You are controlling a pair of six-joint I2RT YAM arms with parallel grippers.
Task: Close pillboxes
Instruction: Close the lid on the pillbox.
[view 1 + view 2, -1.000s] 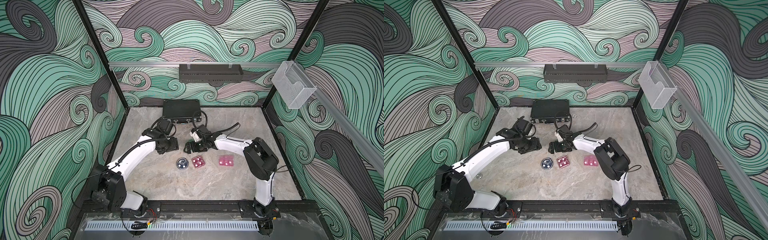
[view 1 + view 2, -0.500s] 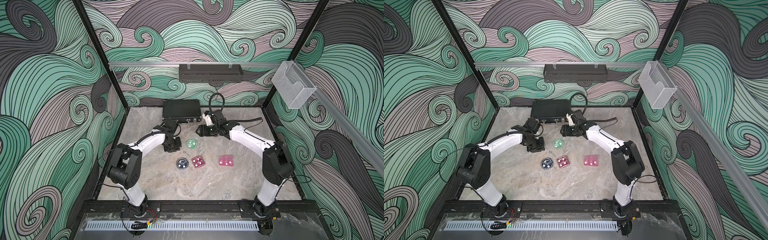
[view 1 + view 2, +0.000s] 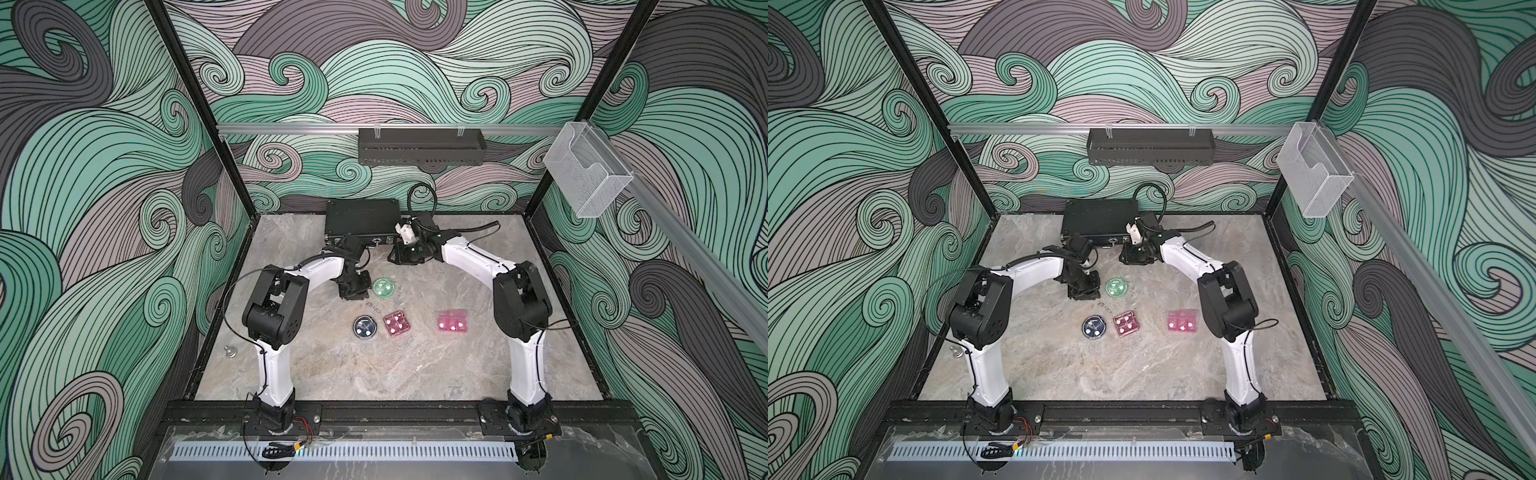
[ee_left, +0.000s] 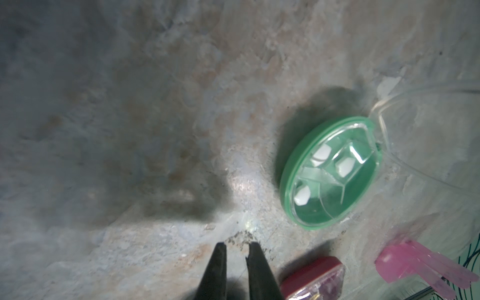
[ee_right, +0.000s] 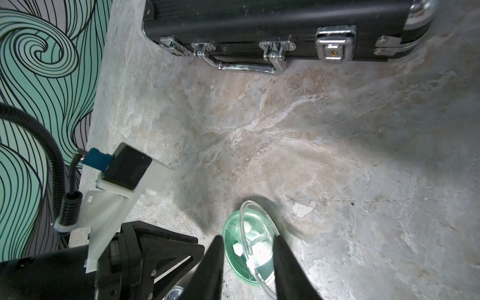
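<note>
The green pillbox sits unbraced with its clear lid standing open (image 4: 431, 137), so my left gripper should steady the pillbox's rim (image 3: 375, 288) while my right gripper swings the lid shut.
Four pillboxes lie on the stone table. The round green pillbox (image 3: 383, 287) (image 3: 1117, 287) (image 4: 332, 174) (image 5: 235, 231) holds white pills, and its clear lid (image 4: 426, 135) stands open from the rim. The round dark blue one (image 3: 365, 326) (image 3: 1094, 327), the square dark pink one (image 3: 397, 323) (image 3: 1126, 323) (image 4: 311, 278) and the rectangular light pink one (image 3: 452, 321) (image 3: 1182, 321) (image 4: 415, 265) sit in a row nearer the front. My left gripper (image 3: 353, 291) (image 3: 1084, 291) (image 4: 237, 246) is low beside the green box, jaws drawn nearly together on nothing. My right gripper (image 3: 400, 258) (image 3: 1130, 257) (image 5: 248, 240) hangs open above it.
A black briefcase (image 3: 361, 220) (image 5: 259, 23) with metal latches lies at the back, just behind the right gripper. A black basket (image 3: 419, 151) hangs on the rear rail and a clear holder (image 3: 586, 174) on the right rail. A small metal piece (image 3: 230, 352) lies just inside the table's left edge.
A second ago the right gripper was over the green pillbox and hid it. The right one has drawn away, up toward the briefcase, the left one has moved nearer the green pillbox, and both pairs of jaws have narrowed.
</note>
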